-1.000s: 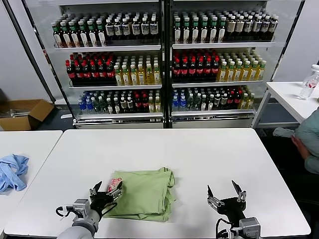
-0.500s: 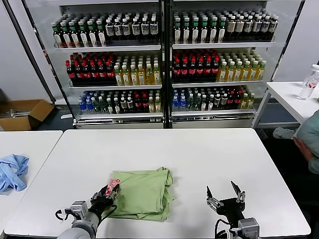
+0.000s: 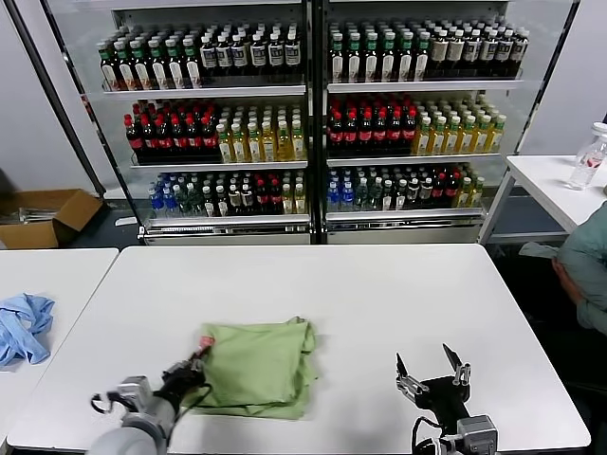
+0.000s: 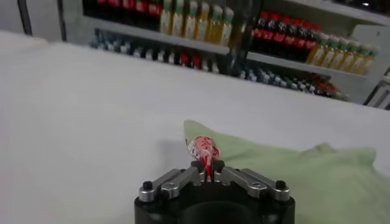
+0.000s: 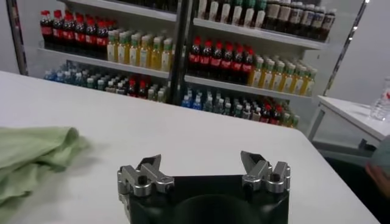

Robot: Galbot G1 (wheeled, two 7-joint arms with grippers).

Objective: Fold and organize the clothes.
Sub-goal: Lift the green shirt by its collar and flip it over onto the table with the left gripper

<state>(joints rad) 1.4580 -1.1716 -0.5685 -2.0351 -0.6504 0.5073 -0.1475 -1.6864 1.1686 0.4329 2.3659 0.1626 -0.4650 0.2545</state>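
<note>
The folded shirt lies plain side up and its print is underneath. My left gripper should bring the shirt's printed corner across to turn the shirt face up.
The clothes, a light green polo shirt, lie folded into a rough square near the front of the white table. My left gripper is shut on the shirt's left far corner, where the red-and-white print shows, pinched between the fingertips. In the left wrist view the green fabric spreads away beyond the jaws. My right gripper stands open over bare table to the right of the shirt, holding nothing. The shirt's edge shows off to the side in the right wrist view.
A light blue cloth lies on a separate table at the left. Drink shelves fill the back. A person's arm shows at the right edge, by another table with a bottle. A cardboard box sits on the floor.
My left gripper has closed from open onto the shirt's printed corner and drawn left a little, dragging the shirt with it. The right gripper has stayed put.
</note>
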